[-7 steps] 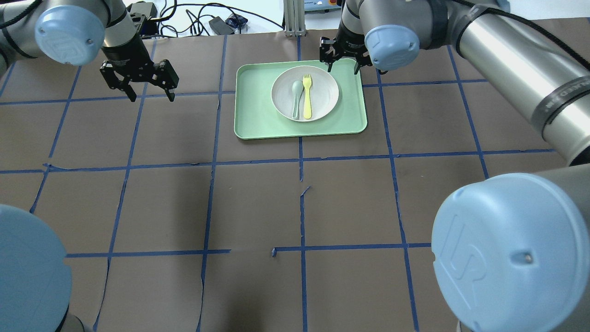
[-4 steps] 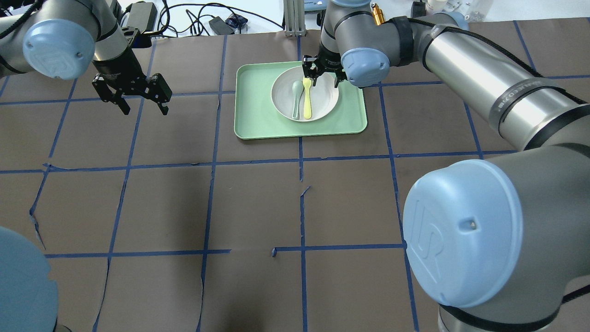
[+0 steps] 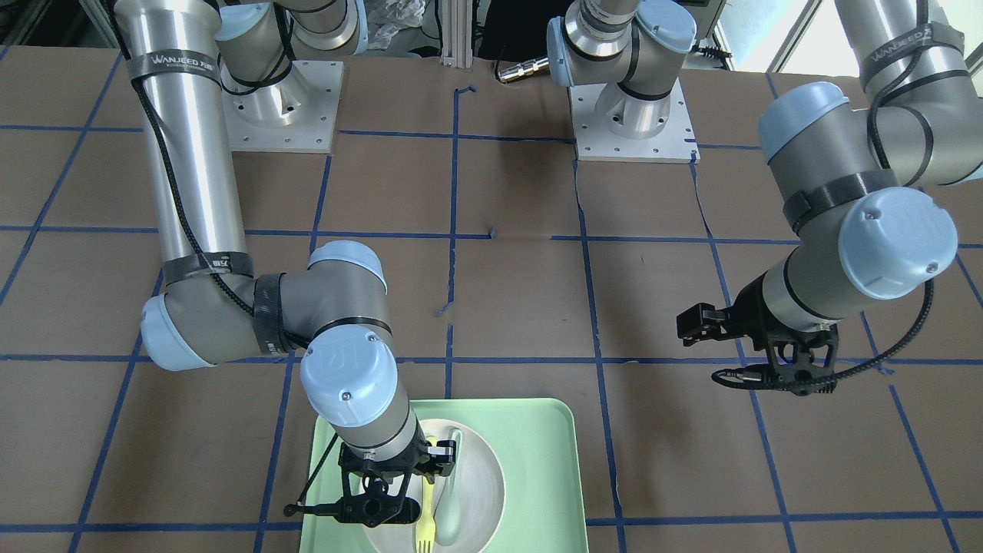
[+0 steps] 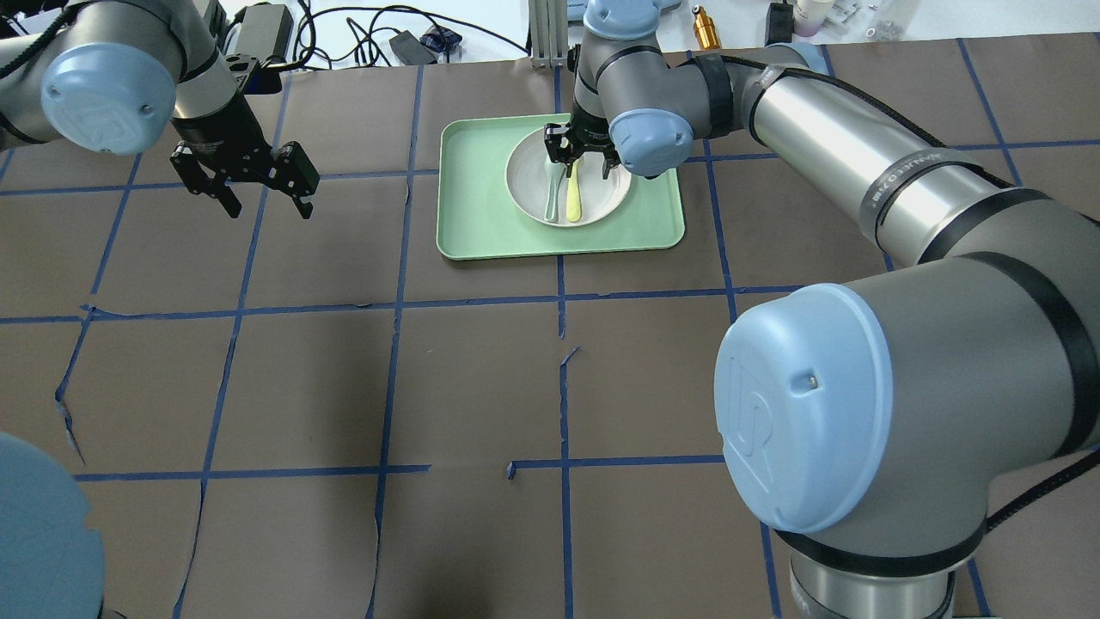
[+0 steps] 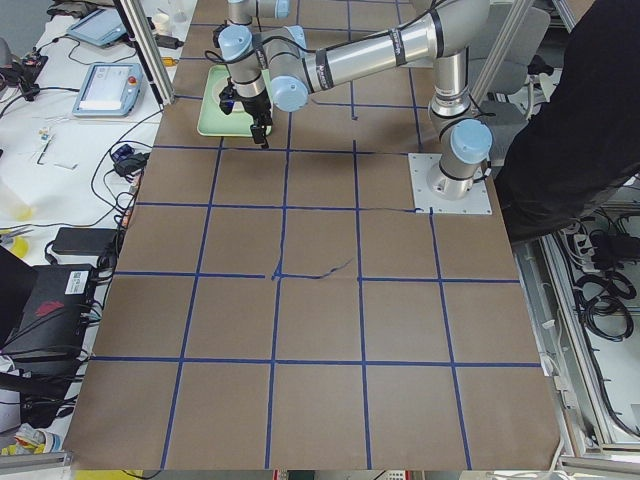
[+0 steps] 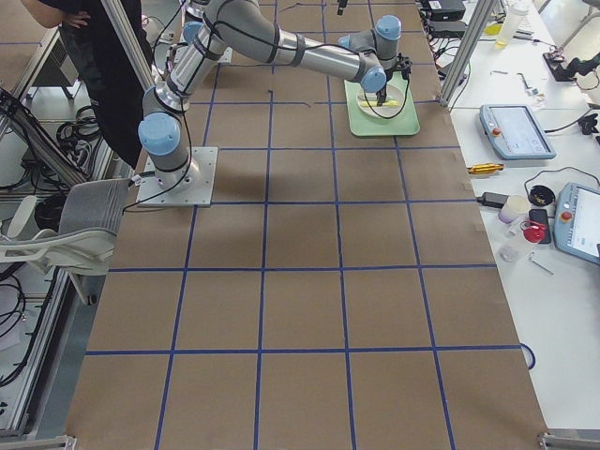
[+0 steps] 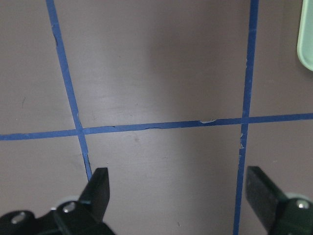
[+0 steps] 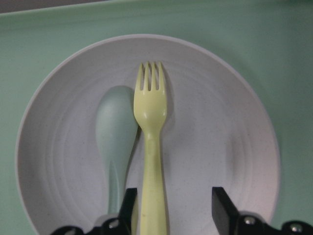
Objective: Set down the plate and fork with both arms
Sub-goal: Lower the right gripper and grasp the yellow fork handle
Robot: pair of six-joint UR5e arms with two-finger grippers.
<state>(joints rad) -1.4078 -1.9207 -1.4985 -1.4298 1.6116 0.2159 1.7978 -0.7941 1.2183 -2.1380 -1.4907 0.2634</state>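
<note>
My gripper will lift only the fork free and leave the spoon behind, because a gap (image 8: 135, 166) separates the fork's handle (image 8: 153, 191) from the spoon.
The white plate (image 4: 604, 191) lies in a mint-green tray (image 4: 481, 219). The pale-yellow fork (image 4: 572, 203) lies on the plate, with a grey-green spoon (image 4: 550, 203) beside it. My right gripper (image 4: 580, 163) is open and low over the plate. In the right wrist view the right gripper (image 8: 175, 210) has one finger on each side of the fork (image 8: 152, 142)'s handle, and the spoon (image 8: 116, 132) lies just outside the left finger. The fork's tines point away from it. My left gripper (image 4: 268, 205) is open and empty over bare table, left of the tray.
The tray's corner shows at the right edge of the left wrist view (image 7: 306, 39), where the left gripper (image 7: 178, 191) hangs over blue tape lines. Cables and boxes lie beyond the table's far edge (image 4: 361, 39). Brown paper with a blue tape grid covers the table.
My right gripper has moved from the tray's far right corner to over the plate and come down around the fork's handle. My left gripper has shifted slightly left and stays open.
</note>
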